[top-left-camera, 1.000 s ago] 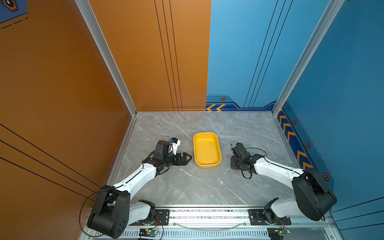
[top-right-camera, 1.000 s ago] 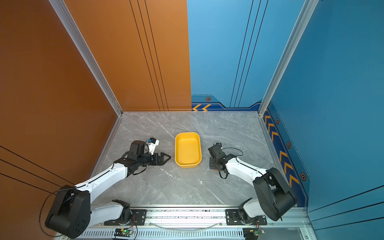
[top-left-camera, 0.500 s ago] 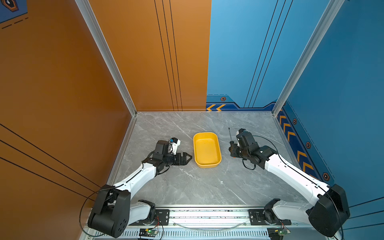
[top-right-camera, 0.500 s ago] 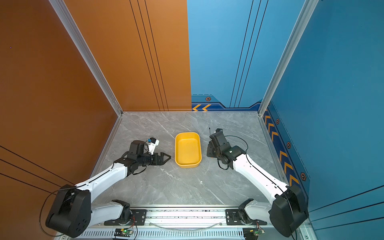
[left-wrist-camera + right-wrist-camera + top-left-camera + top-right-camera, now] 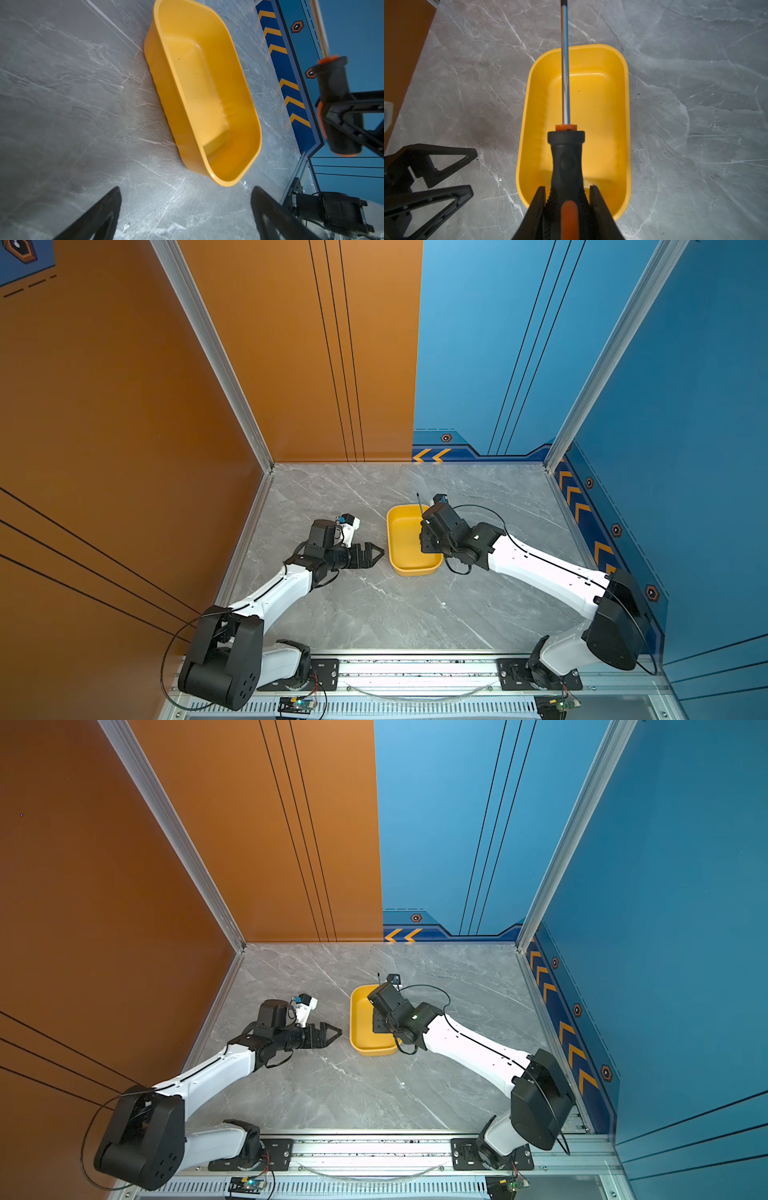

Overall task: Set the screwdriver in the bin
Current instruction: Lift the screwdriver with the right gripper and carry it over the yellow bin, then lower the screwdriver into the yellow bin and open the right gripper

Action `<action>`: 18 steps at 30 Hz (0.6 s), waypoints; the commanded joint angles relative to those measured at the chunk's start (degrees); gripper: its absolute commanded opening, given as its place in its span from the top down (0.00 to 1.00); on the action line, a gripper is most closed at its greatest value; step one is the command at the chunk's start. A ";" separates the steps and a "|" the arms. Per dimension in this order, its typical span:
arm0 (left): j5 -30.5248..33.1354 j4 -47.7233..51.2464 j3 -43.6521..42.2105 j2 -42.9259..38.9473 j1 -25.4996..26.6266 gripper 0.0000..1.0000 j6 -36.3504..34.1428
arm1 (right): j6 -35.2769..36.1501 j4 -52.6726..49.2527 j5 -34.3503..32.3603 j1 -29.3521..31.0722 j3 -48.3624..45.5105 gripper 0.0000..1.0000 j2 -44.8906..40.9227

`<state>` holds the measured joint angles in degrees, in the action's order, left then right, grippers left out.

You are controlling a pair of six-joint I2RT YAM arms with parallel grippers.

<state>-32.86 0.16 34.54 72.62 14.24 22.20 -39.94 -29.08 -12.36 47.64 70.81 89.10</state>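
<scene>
The screwdriver (image 5: pixel 566 92) is in line with the long sides of the yellow bin, so my right gripper should keep lowering it until it gets near the yellow bin's bottom (image 5: pixel 405 537), then let go.
The yellow bin (image 5: pixel 405 541) (image 5: pixel 360 1025) lies empty mid-table; its inside also shows in the left wrist view (image 5: pixel 207 93) and the right wrist view (image 5: pixel 604 116). My right gripper (image 5: pixel 566 190) (image 5: pixel 424 537) hovers over the bin's right side, shut on the screwdriver (image 5: pixel 566 162) by its black, orange-striped handle. The thin shaft (image 5: pixel 419 502) points toward the back wall, level above the bin. The left wrist view also shows the screwdriver handle (image 5: pixel 332 83) held above the bin. My left gripper (image 5: pixel 380 554) (image 5: pixel 187 192) stands open and empty just left of the bin, low over the table.
The grey marble table (image 5: pixel 374 614) is walled by orange panels on the left and blue panels on the right, with the back wall half orange, half blue. A metal rail (image 5: pixel 415 668) with both arm bases runs along the front edge.
My right gripper has lifted and carried the screwdriver leftward from the table right of the bin to above the bin. The left arm has not moved.
</scene>
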 commanded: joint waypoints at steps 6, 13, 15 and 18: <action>-2.25 -0.93 0.98 0.40 -0.89 0.02 0.83 | -4.29 -0.89 -2.71 1.58 3.74 0.91 7.53; -2.71 -1.22 1.00 0.80 -0.88 0.02 0.96 | -4.97 -0.89 -3.08 1.52 4.59 0.91 11.87; -2.74 -1.22 1.03 0.80 -0.95 0.02 1.04 | -5.12 -0.89 -2.79 1.39 4.94 0.91 13.09; -2.65 -1.22 1.05 0.88 -0.94 0.02 1.08 | -5.32 -0.87 -2.72 1.35 5.58 0.91 14.84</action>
<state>-34.15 -0.47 34.54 72.90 13.87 22.44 -44.01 -29.15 -13.63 48.97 74.26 102.89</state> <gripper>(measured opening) 0.979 0.273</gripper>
